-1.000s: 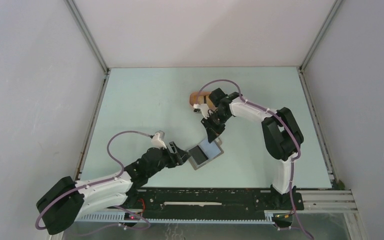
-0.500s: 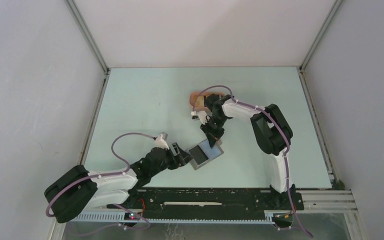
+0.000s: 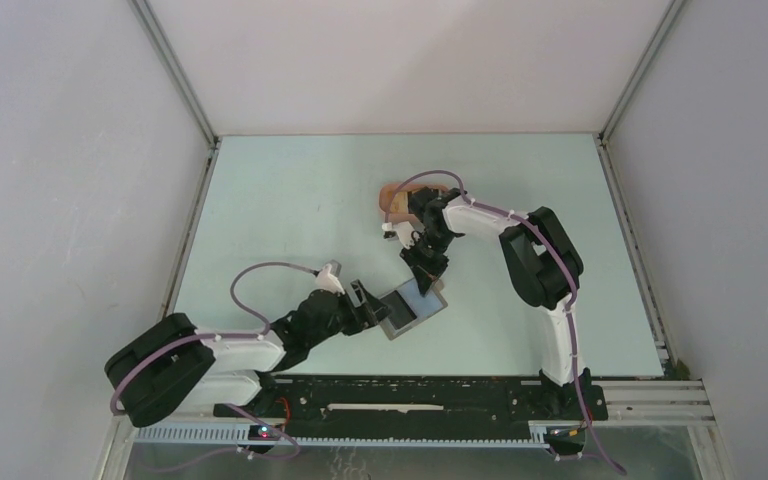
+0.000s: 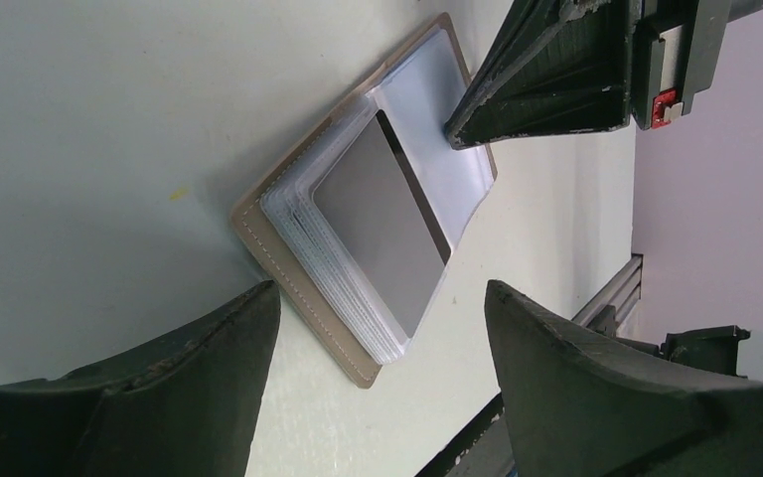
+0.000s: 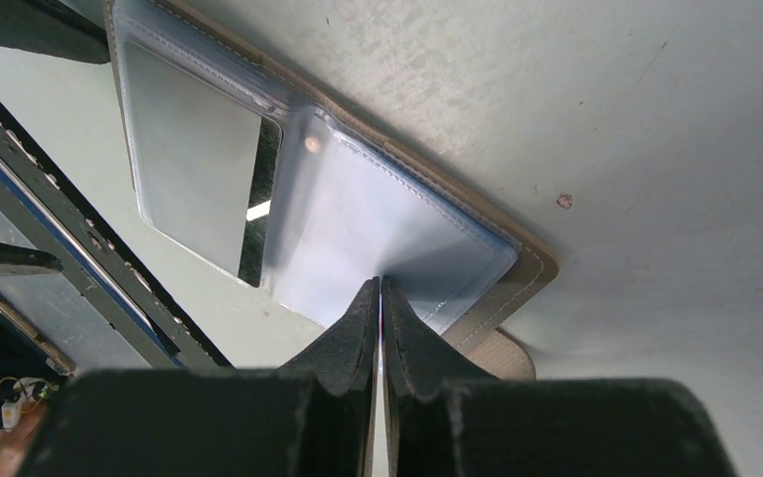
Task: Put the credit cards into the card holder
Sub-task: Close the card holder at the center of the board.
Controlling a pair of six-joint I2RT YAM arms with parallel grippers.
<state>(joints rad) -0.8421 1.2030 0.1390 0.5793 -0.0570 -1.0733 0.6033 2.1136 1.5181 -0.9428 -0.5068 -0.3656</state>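
Note:
The card holder's near end (image 4: 303, 298) lies crooked to my left gripper, so my left gripper should push the tan corner (image 4: 245, 217) round while my right gripper pins the far half.
The card holder (image 3: 412, 308) lies open on the table, its tan cover (image 4: 298, 288) under a stack of clear sleeves. A grey credit card (image 4: 382, 224) sits in the top sleeve of the near half. My left gripper (image 3: 368, 303) is open, low at the holder's left edge, with a finger on either side of its near corner and not touching it. My right gripper (image 5: 380, 283) is shut, its tips pressing down on the clear sleeve (image 5: 358, 229) of the far half. Other credit cards are mostly hidden behind the right arm.
A salmon-pink tray (image 3: 390, 190) sits farther back, partly covered by the right wrist. The black base rail (image 3: 410, 395) runs along the near table edge, close in front of the holder. Grey walls close in both sides and the back.
My left arm has slid forward toward the holder and its jaws have widened. My right gripper has come down, already shut, to the far sleeve.

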